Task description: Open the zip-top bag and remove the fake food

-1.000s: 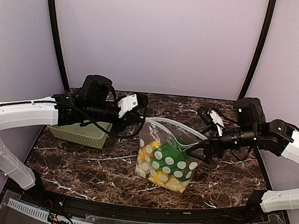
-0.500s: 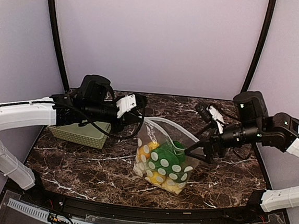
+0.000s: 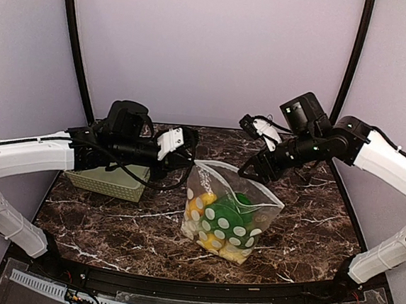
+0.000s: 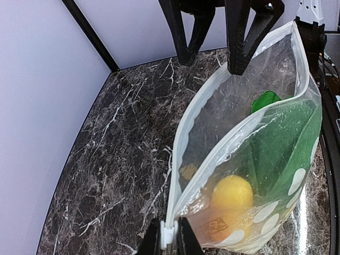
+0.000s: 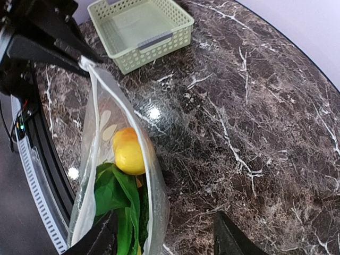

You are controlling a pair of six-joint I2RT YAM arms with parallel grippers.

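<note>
My right gripper should hold the bag's far rim (image 5: 150,186) while my left gripper is closed on the zip tab (image 4: 169,232), before my left gripper reaches into the bag for the food.
The zip-top bag (image 3: 226,211) stands on the table with its mouth open; dots show on its front. Inside is the fake food: a yellow-orange fruit (image 4: 232,194), a green leafy piece (image 4: 281,143) and orange-brown pieces low down. My left gripper (image 3: 189,166) is shut on the white zip tab at the bag's left corner (image 4: 169,234). My right gripper (image 3: 253,172) is open and empty, hovering just above the bag's far rim. In the right wrist view the bag (image 5: 95,159), yellow-orange fruit (image 5: 129,151) and leaf (image 5: 114,196) lie below my right gripper (image 5: 167,241).
A pale green slotted basket (image 3: 108,179) sits at the left behind my left arm; it looks empty in the right wrist view (image 5: 141,29). Dark marble table (image 3: 324,227) with curved black frame posts at the back.
My right gripper moved off the bag's right edge, began to close, and rose up and back-left above the bag. The bag's right side sagged. My left gripper kept its hold.
</note>
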